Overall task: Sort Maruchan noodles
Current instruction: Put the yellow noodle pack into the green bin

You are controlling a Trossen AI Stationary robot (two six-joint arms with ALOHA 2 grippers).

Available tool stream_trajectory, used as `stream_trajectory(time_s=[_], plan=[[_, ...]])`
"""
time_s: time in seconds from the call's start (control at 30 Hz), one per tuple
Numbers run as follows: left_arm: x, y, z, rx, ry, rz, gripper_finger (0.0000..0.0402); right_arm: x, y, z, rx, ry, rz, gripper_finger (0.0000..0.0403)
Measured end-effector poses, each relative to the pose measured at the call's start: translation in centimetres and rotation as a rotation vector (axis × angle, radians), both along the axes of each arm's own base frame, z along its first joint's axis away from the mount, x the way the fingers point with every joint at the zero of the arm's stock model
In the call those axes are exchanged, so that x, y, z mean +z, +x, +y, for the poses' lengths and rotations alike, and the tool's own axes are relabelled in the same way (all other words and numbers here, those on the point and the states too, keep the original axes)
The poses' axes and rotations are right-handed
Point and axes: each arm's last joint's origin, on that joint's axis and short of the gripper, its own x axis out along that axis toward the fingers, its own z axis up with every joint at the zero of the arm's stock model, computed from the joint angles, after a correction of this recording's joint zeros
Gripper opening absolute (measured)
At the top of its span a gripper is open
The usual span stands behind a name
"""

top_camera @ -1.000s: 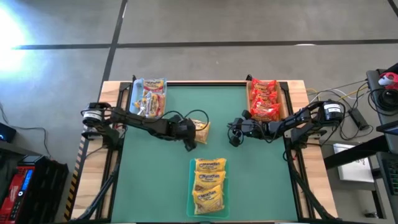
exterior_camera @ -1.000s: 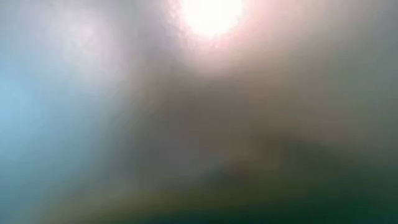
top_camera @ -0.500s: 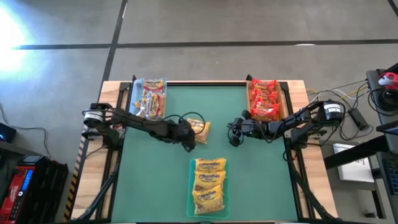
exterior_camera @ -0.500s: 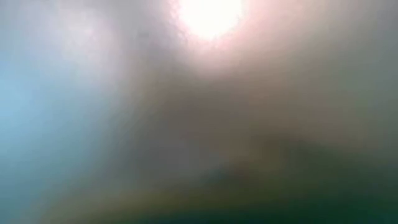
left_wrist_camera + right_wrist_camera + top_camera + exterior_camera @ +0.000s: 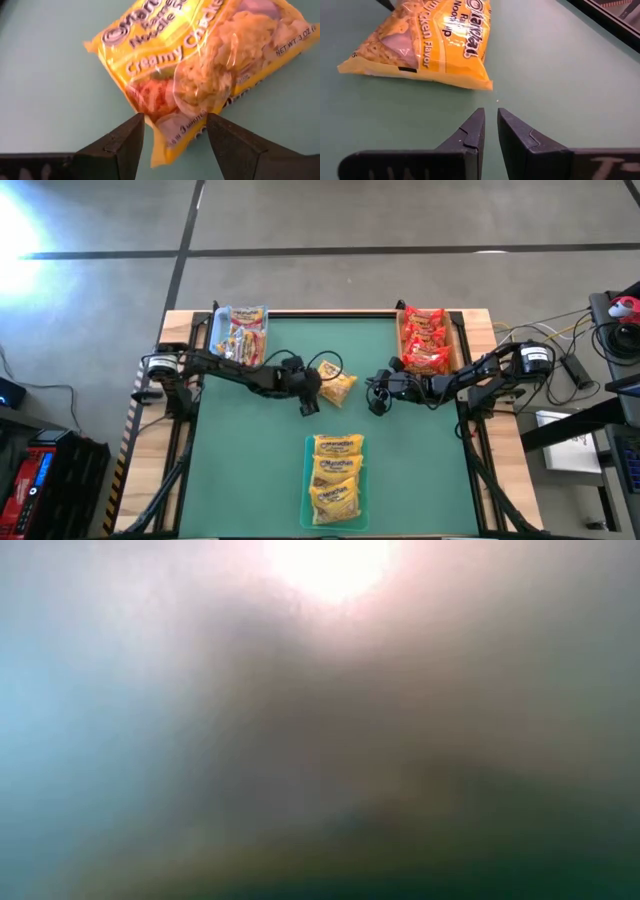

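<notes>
The yellow packet is tilted with only its corner (image 5: 167,148) between the left gripper's fingers, so the robot should move and turn that gripper toward the packet's long edge (image 5: 231,101).
A yellow Maruchan noodles packet (image 5: 337,387) (image 5: 200,55) is at the middle of the green mat (image 5: 250,470). My left gripper (image 5: 318,391) (image 5: 175,125) is open around its left end. My right gripper (image 5: 377,395) (image 5: 490,117) waits just right of the packet, shut, with nothing between its fingers and low over the mat. In the right wrist view the packet (image 5: 427,42) sits low at the mat. The low view is a blur and shows nothing. My left gripper has the packet's end nearest the arm (image 5: 195,122) between its two fingers (image 5: 125,145), one on each side of the narrow end. The fingers slant down from the table's left. Whether the packet's far part rests on the mat, I cannot tell.
A tray of orange-and-white packets (image 5: 240,335) stands at the far left corner. A tray of red packets (image 5: 425,340) stands at the far right. A tray of yellow packets (image 5: 338,480) stands at the near middle. Bare mat lies on both sides of the near tray.
My left gripper has gone toward the table's right edge and a little toward the far edge, rolling its wrist. The yellow packet has gone with it toward the right gripper and has turned about.
</notes>
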Motion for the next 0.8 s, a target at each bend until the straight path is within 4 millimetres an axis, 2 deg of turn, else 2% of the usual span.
stream_trajectory(time_s=[0.17,0.33,0.53,0.63,0.8], plan=[[0.3,0.2,0.3,-0.078,0.058,-0.004,0.0199,0.0,0.0,0.0,0.0,0.0,0.0,0.0043],[1.9,0.3,0.0,0.054,-0.03,-0.123,0.0199,0.0,0.0,0.0,-0.001,0.0,0.0,0.0043],[2.6,0.9,-1.1,0.18,-0.147,-0.249,0.0199,0.0,0.0,0.0,0.0,0.0,0.0,0.0043],[2.1,0.9,-1.9,0.226,-0.191,-0.257,0.0199,0.0,0.0,0.0,0.0,0.0,0.0,0.0043],[0.8,1.4,-2.3,0.259,-0.151,-0.271,0.0199,0.0,0.0,0.0,-0.001,0.0,-0.003,0.0043]])
